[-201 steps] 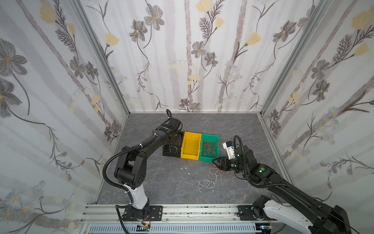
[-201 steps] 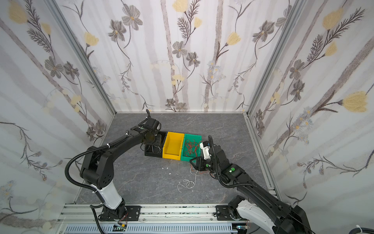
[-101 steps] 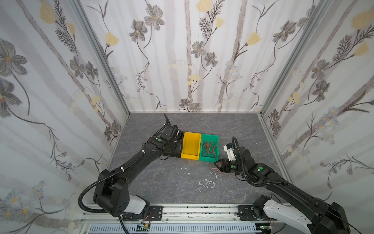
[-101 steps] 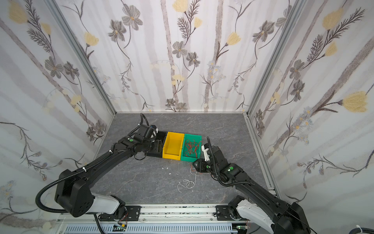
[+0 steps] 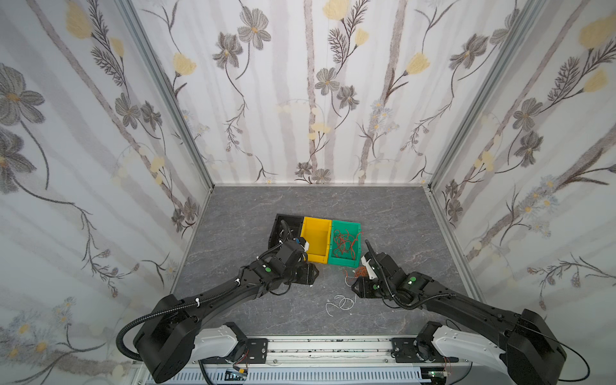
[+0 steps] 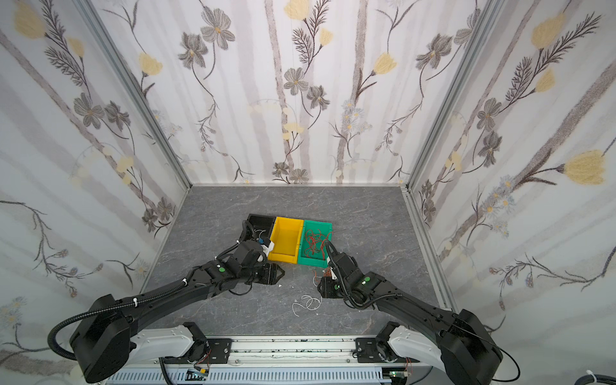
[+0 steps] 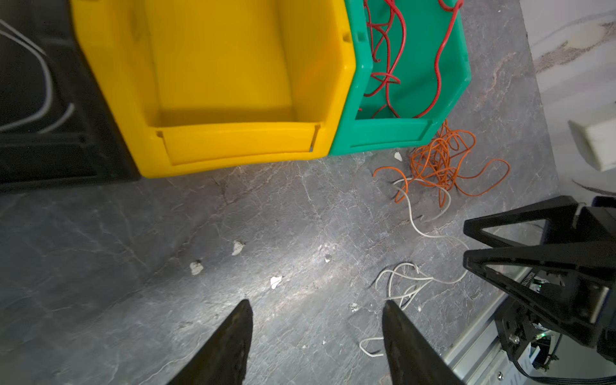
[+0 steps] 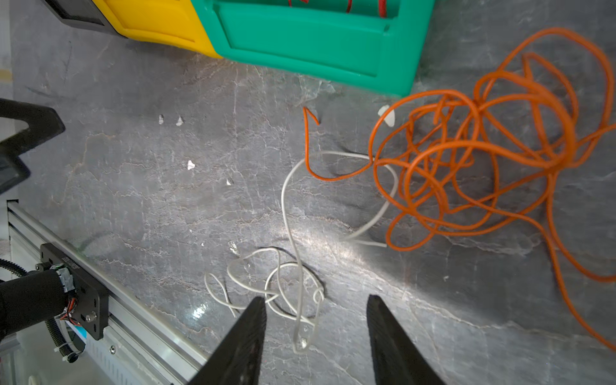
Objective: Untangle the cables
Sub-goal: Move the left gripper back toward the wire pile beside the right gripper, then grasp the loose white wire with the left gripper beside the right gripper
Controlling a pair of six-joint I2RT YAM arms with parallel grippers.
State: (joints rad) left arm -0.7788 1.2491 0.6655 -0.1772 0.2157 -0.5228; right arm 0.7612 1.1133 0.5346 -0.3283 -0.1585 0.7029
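My gripper will make the white cable [image 5: 342, 303] slip free when it pulls, because the cable meets the orange tangle only in a loose loop at its edge [image 7: 418, 181].
The cables lie in three groups. An orange tangle [image 8: 466, 160] [image 7: 436, 163] [image 5: 357, 274] sits on the table by the green bin's front corner. A white cable [image 8: 286, 253] [image 7: 403, 280] [image 5: 340, 302] [image 6: 306, 302] runs from under it into loops nearer the front rail. Red cables [image 5: 345, 241] [image 7: 390, 50] fill the green bin [image 5: 355, 228]. My right gripper [image 8: 315, 297] [image 5: 358, 287] is open just above the table, with one end loop of the white cable lying loose between its fingers. My left gripper [image 7: 315, 301] [image 5: 310, 273] is open over bare table in front of the yellow bin [image 7: 233, 143].
The yellow bin [image 5: 308, 221] and a black bin [image 5: 278, 230] stand in a row left of the green one; white wires [image 7: 46, 83] lie in the black bin. Small white scraps [image 7: 275, 281] dot the table. The metal front rail [image 8: 133, 320] runs close to the white loops.
My left arm has pulled back from the black bin to the table in front of the yellow bin, jaws a little wider. My right gripper came down toward the white loops and narrowed a little.
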